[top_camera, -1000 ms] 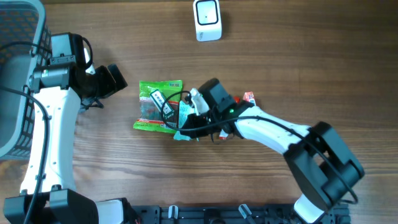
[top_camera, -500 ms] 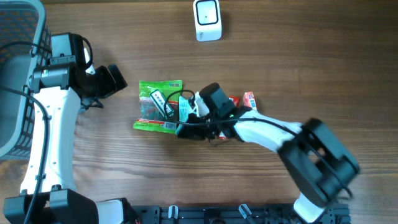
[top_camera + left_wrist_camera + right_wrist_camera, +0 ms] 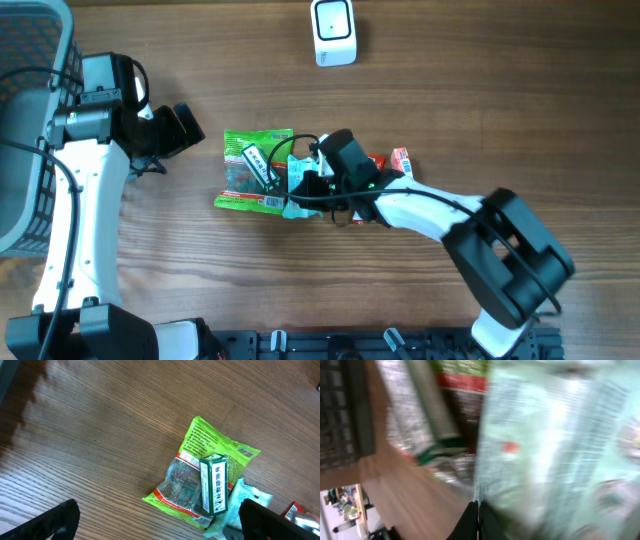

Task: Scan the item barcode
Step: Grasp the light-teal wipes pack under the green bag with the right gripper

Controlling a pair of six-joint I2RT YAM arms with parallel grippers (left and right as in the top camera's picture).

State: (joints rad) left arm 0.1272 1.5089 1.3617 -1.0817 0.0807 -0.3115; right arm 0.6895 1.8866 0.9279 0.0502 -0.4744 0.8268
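The teal packet (image 3: 300, 172) lies flat under my right gripper's shut fingertips, so next I back off, open wide and brace the packet (image 3: 294, 207) with my left gripper.
A pale teal packet (image 3: 297, 178) lies against a green snack bag (image 3: 247, 175) at mid-table, with a small green box (image 3: 257, 160) on the bag. My right gripper (image 3: 303, 192) is shut over the teal packet, holding nothing. The right wrist view is blurred, but it shows the closed fingertips (image 3: 478, 510) with none of the packet (image 3: 545, 445) between them. My left gripper (image 3: 190, 128) hovers open left of the bag, holding nothing. Between its fingers (image 3: 55, 520) the left wrist view shows the bag (image 3: 187, 477), the box (image 3: 214, 483) and the packet (image 3: 248, 497). The white scanner (image 3: 333, 33) stands at the far edge.
A grey mesh basket (image 3: 30, 120) fills the far left. Small red packets (image 3: 399, 158) lie just right of my right wrist. Bare wood surrounds the pile and stretches toward the scanner.
My right gripper has shifted slightly toward the far edge and turned, without gripping the teal packet. The left arm has not moved.
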